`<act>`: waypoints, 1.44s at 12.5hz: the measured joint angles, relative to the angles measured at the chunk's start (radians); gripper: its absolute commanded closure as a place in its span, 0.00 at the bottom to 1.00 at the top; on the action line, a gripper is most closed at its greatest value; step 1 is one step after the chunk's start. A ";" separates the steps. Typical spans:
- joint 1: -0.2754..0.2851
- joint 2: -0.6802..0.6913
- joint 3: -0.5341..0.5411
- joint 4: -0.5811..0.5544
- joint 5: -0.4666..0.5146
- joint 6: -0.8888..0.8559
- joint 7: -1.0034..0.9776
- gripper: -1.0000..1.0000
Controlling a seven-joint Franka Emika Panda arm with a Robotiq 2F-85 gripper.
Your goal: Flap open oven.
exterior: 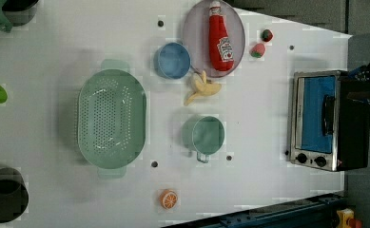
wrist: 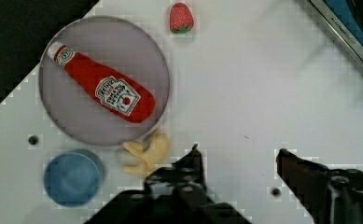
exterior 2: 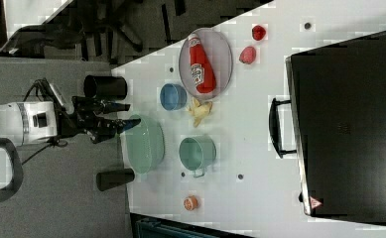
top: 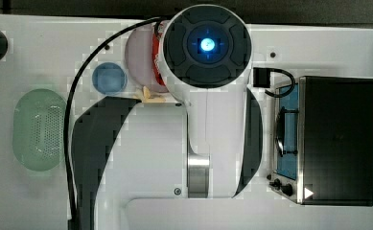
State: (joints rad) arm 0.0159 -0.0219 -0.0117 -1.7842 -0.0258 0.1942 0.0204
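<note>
I expect the glass door (exterior: 314, 102) to swing out and down from its bottom edge when I pull, as the dark bar handle (exterior: 326, 114) is near the oven's black top.
The oven (exterior: 330, 121) stands at the left view's right end of the white table, with a black top (top: 337, 139), a silver front frame and black knobs (exterior: 311, 160). Its blue-tinted glass door (exterior: 316, 114) is closed, the dark bar handle (exterior 2: 279, 127) lying across it. My gripper (wrist: 239, 151) hangs high over bare table, apart from the oven. It is open, both dark fingers (wrist: 195, 156) spread wide with nothing between them. A corner of the oven's frame (wrist: 347, 39) shows in the wrist view. In the right view the gripper (exterior 2: 128, 115) reaches out from the white arm.
A plate (exterior: 192, 28) holds a ketchup bottle (exterior: 220, 40). Around it lie a blue bowl (exterior: 173, 60), a banana (exterior: 201, 88) and strawberries (exterior: 258, 50). A green colander (exterior: 111, 118), a green pot (exterior: 206, 134) and an orange (exterior: 169, 199) sit mid-table.
</note>
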 measured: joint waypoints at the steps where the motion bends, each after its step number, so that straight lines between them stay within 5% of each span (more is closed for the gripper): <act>1: 0.002 -0.050 -0.012 -0.054 0.007 -0.073 0.001 0.21; 3: -0.008 -0.174 -0.047 -0.146 0.014 -0.155 0.021 0.00; 5: -0.024 -0.248 -0.070 -0.141 0.014 -0.157 0.033 0.00; 6: -0.029 -0.266 -0.077 -0.124 0.014 -0.158 0.038 0.05; 12: -0.033 -0.250 -0.069 -0.104 0.011 -0.154 0.044 0.78; 18: -0.016 -0.217 -0.143 -0.218 0.011 -0.134 0.007 0.83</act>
State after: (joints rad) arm 0.0001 -0.2386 -0.1549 -2.0020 -0.0152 0.0601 0.0270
